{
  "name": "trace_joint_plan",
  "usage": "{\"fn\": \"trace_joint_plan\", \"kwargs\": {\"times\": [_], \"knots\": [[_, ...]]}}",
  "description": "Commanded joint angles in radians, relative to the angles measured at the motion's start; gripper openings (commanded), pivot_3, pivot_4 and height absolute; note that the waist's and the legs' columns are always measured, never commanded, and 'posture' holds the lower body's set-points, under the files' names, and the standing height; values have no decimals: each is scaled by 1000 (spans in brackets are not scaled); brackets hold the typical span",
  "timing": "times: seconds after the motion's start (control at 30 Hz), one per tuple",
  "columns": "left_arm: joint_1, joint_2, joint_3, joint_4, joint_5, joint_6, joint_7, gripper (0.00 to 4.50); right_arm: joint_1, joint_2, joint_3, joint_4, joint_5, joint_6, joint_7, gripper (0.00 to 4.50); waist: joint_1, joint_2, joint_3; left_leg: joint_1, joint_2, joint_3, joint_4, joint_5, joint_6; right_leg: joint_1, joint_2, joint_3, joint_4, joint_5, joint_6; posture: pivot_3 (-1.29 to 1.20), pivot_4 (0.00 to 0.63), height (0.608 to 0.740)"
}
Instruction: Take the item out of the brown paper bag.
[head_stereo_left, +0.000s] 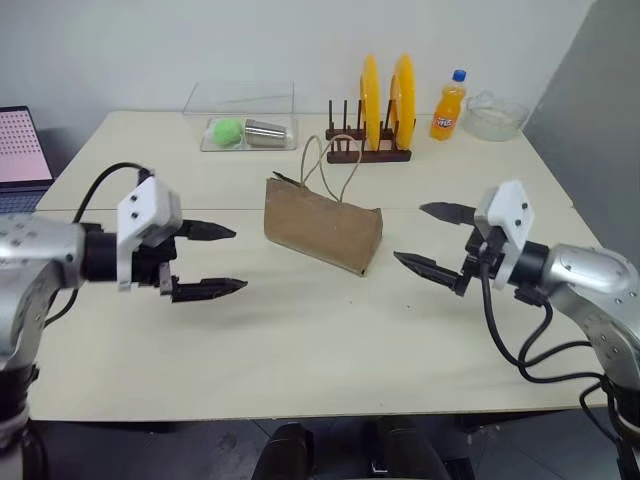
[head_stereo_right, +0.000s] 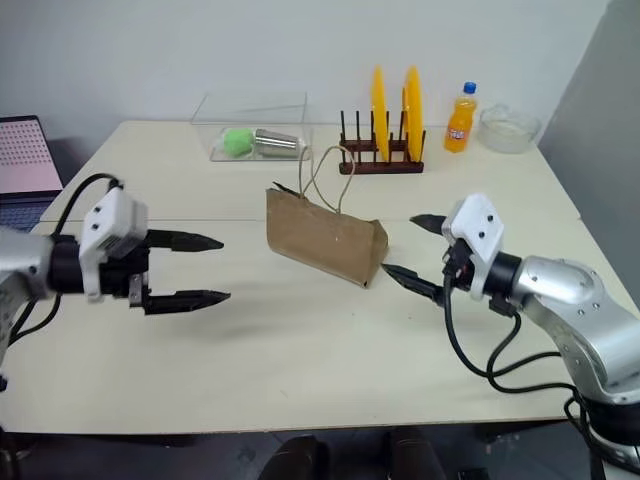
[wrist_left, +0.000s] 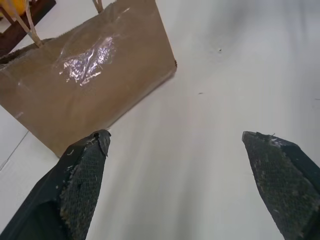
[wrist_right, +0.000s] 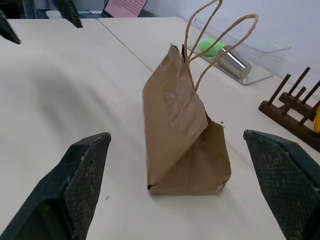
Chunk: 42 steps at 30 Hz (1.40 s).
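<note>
The brown paper bag's opening (head_stereo_left: 322, 194) will spread wide when the robot pulls a handle aside, because the tan cord handles (head_stereo_left: 304, 160) come up from the bag's pinched paper top.
The brown paper bag (head_stereo_left: 322, 225) stands on the middle of the table (head_stereo_left: 300, 340), pinched flat at the top, its two tan cord handles (head_stereo_left: 335, 165) sticking up. The item is hidden; nothing shows of what is in the bag. My left gripper (head_stereo_left: 240, 259) hovers open to the left of the bag, a short gap away, fingers pointing at it. In the left wrist view the bag's side (wrist_left: 85, 75) lies beyond the left gripper (wrist_left: 175, 137). My right gripper (head_stereo_left: 408, 233) is open just right of the bag's end, and the bag (wrist_right: 175, 125) stands between its fingers' lines, further off.
Behind the bag stands a wooden plate rack (head_stereo_left: 368, 152) with two yellow plates. An orange soda bottle (head_stereo_left: 448, 105) and a glass bowl (head_stereo_left: 495, 115) sit at the back right. A clear tray (head_stereo_left: 245, 125) holds a green ball and a metal cup. A laptop (head_stereo_left: 20, 150) is far left.
</note>
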Motion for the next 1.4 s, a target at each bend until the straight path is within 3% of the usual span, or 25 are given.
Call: {"fn": "trace_joint_plan", "kwargs": {"times": [0.03,0.13,0.23,0.37,0.6,0.77,0.87,1.03,1.17,1.4], "knots": [[119,-25,128,-138,-39,55,87,4485,-116,40,65,108,-86,-76,13,4500,-3,0,0,0,0,0,0,0,0,0,0,0,0,0,0,0,150,740],[202,-59,192,-211,-78,94,148,4485,-247,93,134,272,-174,-107,11,4500,-4,0,0,1,1,0,0,0,0,0,0,0,1,0,-1,0,150,740],[257,-75,236,-259,-110,117,187,4500,-394,151,178,475,-273,-155,-8,3852,-2,1,1,1,1,0,0,0,0,0,0,0,1,0,-1,0,150,740],[294,-74,260,-281,-140,123,222,4500,-569,200,268,744,-406,-262,43,2484,0,2,1,0,0,0,-1,0,0,-1,0,0,0,2,-6,0,150,740],[309,-46,240,-264,-153,98,237,4500,-733,278,333,1132,-571,-482,71,36,0,2,1,0,0,1,-2,0,0,-1,0,0,0,2,-7,0,150,740],[275,-18,199,-221,-149,68,229,4500,-807,352,372,1351,-650,-598,131,36,-4,3,2,0,0,1,-2,0,-1,-1,0,0,0,2,-8,0,150,740],[280,0,188,-203,-142,49,216,4500,-802,366,383,1339,-655,-617,239,36,-4,3,2,0,0,1,-2,0,-1,-1,0,0,0,2,-8,0,150,740],[321,26,199,-184,-131,25,190,4500,-729,348,382,1126,-623,-560,390,36,-3,4,3,0,0,0,-3,0,-1,-2,0,0,0,2,-8,0,150,740],[405,48,216,-188,-82,-30,147,4500,-611,316,389,804,-569,-422,480,36,-2,4,3,0,0,-1,-3,0,-1,-2,0,0,0,2,-8,0,150,740],[475,52,241,-186,-43,-88,115,4500,-439,288,430,456,-543,-242,499,36,-1,5,3,0,0,-1,-3,0,-1,-2,0,-1,0,2,-8,0,150,740]]}}
